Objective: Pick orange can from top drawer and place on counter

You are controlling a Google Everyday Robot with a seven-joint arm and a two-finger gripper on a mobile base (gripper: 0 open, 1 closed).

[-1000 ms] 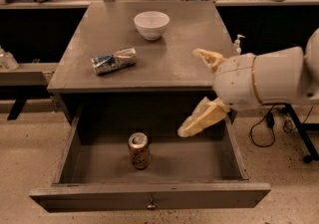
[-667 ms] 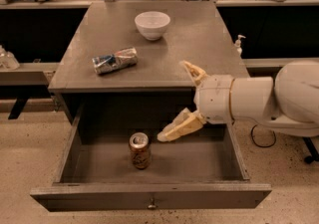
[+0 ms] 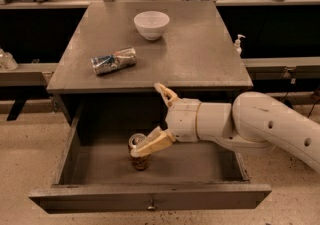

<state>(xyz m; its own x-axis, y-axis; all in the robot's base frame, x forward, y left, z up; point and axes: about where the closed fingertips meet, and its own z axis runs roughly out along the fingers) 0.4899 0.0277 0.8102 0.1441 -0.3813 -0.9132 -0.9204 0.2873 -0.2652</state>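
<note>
I should keep lowering my gripper and close it around the can's body [image 3: 139, 161], as the orange can [image 3: 136, 141] is upright and clear of the drawer's sides and my fingers are spread wider.
The orange can [image 3: 141, 163] stands upright on the floor of the open top drawer [image 3: 150, 197], left of its middle. My gripper [image 3: 146, 120] reaches in from the right on a white arm and is open, with its jaws wide apart. The lower finger [image 3: 152, 144] lies across the front of the can's upper part. The upper finger [image 3: 166, 94] points up toward the front edge of the counter [image 3: 195, 54]. I cannot tell whether the lower finger touches the can.
A white bowl [image 3: 151, 24] sits at the back of the counter. A crushed blue-and-silver can [image 3: 113, 61] lies at its left. A small pump bottle [image 3: 239, 44] stands on a ledge to the right. The drawer's knob [image 3: 151, 207] faces front.
The gripper and arm have moved left and down into the drawer. Its lower finger now overlaps the can, where before it was clearly to the can's right.
</note>
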